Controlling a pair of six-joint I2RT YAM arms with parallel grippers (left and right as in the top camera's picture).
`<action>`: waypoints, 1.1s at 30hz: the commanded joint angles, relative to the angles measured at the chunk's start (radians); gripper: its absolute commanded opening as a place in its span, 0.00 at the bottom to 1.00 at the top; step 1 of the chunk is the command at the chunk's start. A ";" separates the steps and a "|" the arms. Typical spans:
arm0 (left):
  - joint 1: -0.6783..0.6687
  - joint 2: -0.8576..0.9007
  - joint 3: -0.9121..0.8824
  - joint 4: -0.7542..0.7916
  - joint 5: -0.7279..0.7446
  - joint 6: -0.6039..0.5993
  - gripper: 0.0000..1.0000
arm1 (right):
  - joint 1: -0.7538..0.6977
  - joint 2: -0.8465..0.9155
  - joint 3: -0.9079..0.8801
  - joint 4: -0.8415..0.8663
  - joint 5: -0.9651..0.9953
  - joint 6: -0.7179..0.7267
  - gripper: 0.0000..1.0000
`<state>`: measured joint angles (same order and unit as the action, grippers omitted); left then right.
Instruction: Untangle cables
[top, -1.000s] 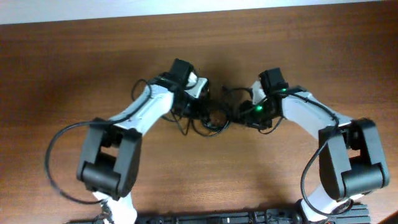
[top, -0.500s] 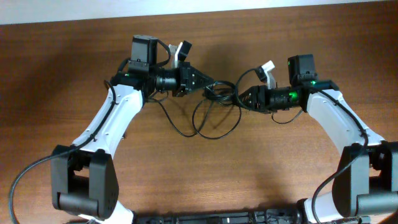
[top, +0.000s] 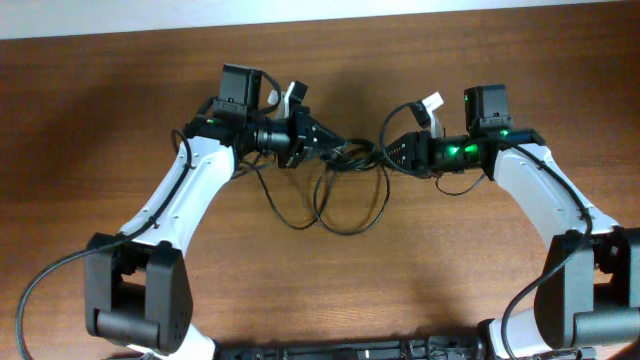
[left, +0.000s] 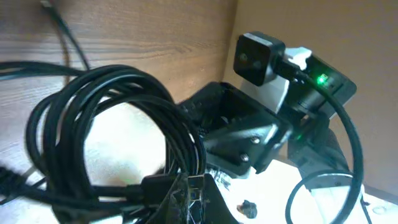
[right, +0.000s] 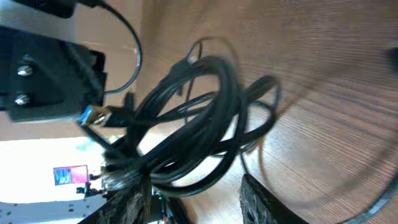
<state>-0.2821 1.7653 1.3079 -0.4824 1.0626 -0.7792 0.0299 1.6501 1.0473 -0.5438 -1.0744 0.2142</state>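
I should use my left gripper to lay the coil down (top: 372, 200) first and then pull a strand of cable away from it, because the cables hang in one thick coil (top: 357, 156) at my left gripper.
The cables (top: 345, 195) are thin black cords, bunched between my two grippers with loops trailing on the wooden table. My left gripper (top: 328, 148) points right and is shut on the bundle; in the left wrist view the coil (left: 124, 124) rises just above its fingers (left: 202, 199). My right gripper (top: 388, 152) points left, facing the left one at close range. In the right wrist view its fingers (right: 193, 202) stand partly open, and the cable bundle (right: 193, 118) crosses over the left finger. A blue-tipped plug (right: 93, 116) shows there.
The wooden table (top: 120, 100) spreads on all sides, with a pale edge along the back (top: 320, 12). Thicker black arm wires run by the left base (top: 85, 250) and the right base (top: 500, 280). A white tag (top: 432, 104) sits on the right wrist.
Both arms have lifted and swung outward from the low huddle one second ago, drawing the cables into a bundle. Since half a second ago the grippers have edged closer and the loops have shifted.
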 joint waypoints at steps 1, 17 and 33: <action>-0.012 -0.021 0.010 0.002 0.113 -0.017 0.00 | 0.006 -0.016 0.012 0.038 0.035 0.028 0.45; -0.085 -0.021 0.010 0.093 -0.042 0.014 0.00 | 0.109 -0.016 0.011 0.020 0.126 0.083 0.43; -0.085 -0.021 0.010 -0.211 -0.530 0.490 0.82 | 0.107 -0.016 0.011 -0.228 0.589 0.165 0.44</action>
<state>-0.3656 1.7630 1.3128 -0.6483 0.6949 -0.4862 0.1303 1.6482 1.0561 -0.7490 -0.6350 0.3714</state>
